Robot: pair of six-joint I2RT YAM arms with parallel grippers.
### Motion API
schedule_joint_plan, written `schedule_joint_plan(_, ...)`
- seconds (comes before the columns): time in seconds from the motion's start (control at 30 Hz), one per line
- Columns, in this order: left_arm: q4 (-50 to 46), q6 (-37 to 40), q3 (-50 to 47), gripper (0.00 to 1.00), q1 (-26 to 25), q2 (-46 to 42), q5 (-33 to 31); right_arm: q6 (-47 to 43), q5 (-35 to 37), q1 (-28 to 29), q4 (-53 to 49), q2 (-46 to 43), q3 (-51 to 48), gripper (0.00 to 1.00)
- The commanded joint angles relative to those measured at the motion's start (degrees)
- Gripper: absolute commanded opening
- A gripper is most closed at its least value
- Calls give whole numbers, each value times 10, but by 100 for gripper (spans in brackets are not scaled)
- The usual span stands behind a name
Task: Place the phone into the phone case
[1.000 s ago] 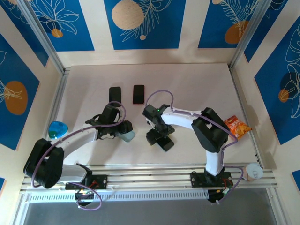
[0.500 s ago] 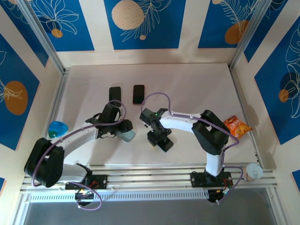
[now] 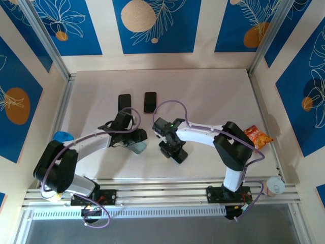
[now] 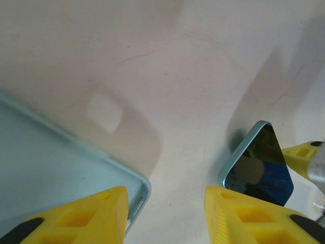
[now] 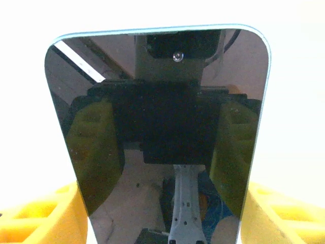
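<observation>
The robot's right gripper spans the phone's sides [image 5: 259, 114], where the case must fit, so the left gripper should hold the phone's loose end [image 4: 241, 153] while the right gripper takes the other end.
The pale blue phone case [image 3: 138, 147] lies flat on the table. Its open corner [image 4: 133, 189] sits right by my left gripper's left finger [image 4: 76, 218]. My left gripper [image 4: 165, 195] is open, and the case's corner and bare table show in the gap between its fingers. The phone [image 5: 157, 101], dark glass with a light blue rim, stands between my right gripper's yellow fingers [image 5: 35, 216], and both pads are against its sides. In the top view my right gripper [image 3: 171, 147] holds the phone [image 3: 177, 155] just right of the case. The left wrist view shows the phone's corner [image 4: 259, 165] at the right.
Two black phones [image 3: 124, 101] [image 3: 150, 101] lie side by side further back. A blue object [image 3: 61, 136] rests at the left wall, an orange snack bag [image 3: 256, 136] at the right, and a cup [image 3: 274, 185] by the right end of the rail.
My right gripper has closed onto the phone's sides and risen a little. My left arm has swung its elbow inward; its gripper stays at the case.
</observation>
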Motion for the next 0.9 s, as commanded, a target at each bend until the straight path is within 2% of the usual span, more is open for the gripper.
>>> schedule_joint_plan(0.0, 63, 1, 11, 44, -5, 32, 76, -19, -37, -11, 17, -45, 1, 56)
schedule_joint_plan(0.23, 158, -22, 15, 47, -6, 72, 158, -22, -75, -31, 16, -61, 15, 56)
schedule_joint_plan(0.47, 205, -35, 14, 49, -8, 83, 195, -23, -90, -39, 16, -57, 32, 56)
schedule_joint_plan(0.87, 242, -42, 28, 41, -27, 122, 230, -24, -93, -39, 14, -53, 55, 56)
